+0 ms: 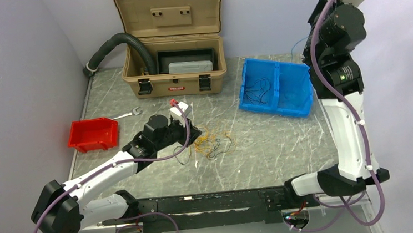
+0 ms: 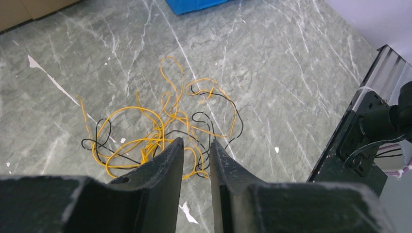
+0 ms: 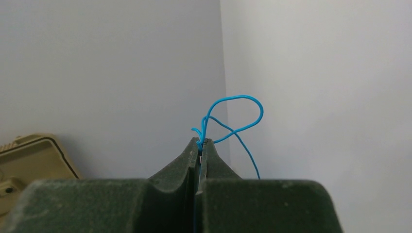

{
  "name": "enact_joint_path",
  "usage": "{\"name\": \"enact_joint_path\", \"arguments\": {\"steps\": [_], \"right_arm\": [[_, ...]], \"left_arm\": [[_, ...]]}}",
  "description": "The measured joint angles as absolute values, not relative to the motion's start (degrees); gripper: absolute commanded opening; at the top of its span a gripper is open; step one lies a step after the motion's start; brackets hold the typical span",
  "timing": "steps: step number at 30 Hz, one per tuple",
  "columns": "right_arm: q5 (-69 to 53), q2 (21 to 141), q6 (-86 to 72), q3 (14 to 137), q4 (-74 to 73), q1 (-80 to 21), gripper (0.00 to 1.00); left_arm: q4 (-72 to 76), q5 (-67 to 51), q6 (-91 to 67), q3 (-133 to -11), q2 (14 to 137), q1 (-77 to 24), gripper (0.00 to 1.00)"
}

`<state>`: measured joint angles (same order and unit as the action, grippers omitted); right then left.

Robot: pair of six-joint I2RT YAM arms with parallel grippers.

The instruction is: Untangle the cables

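Observation:
I should tip my right gripper down and lower the blue cable (image 3: 262, 111) into the blue bin (image 1: 293, 92), because the gripper is holding the cable high and pointing at the wall.
A tangle of yellow and black cables (image 1: 213, 142) lies on the marble table; the left wrist view shows it close up (image 2: 160, 128). My left gripper (image 1: 192, 131) hovers just left of the tangle. Its jaws (image 2: 197, 141) are slightly open with nothing between them, and the cables lie beyond and below the tips. My right gripper (image 3: 201, 141) is shut on a thin blue cable (image 3: 243, 104) that loops above the tips. The right arm holds it high above the table at the back right (image 1: 311, 41), and the blue cable (image 1: 297, 43) shows faintly against the wall.
A blue two-compartment bin (image 1: 276, 66) at the back right holds black wires (image 1: 257, 87) in its left half. An open tan case (image 1: 174, 88) with a black hose (image 1: 126, 42) stands at the back. A red bin (image 1: 91, 134) and a wrench (image 1: 126, 114) lie at the left.

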<state>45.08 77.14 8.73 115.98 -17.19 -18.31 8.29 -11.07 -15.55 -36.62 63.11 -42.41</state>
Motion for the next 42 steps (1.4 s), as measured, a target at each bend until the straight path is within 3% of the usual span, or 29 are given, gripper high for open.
{"name": "enact_joint_path", "arguments": {"steps": [21,42], "right_arm": [[19.4,88.8,-15.4,119.4,-31.5,6.6,0.00],[12.9,91.9,-20.9,124.8,-33.6,11.2,0.00]], "left_arm": [[6.0,-12.2,-14.6,-38.7,63.1,-42.4,0.32],[4.8,-12.3,-14.2,-40.5,63.1,-42.4,0.32]]}}
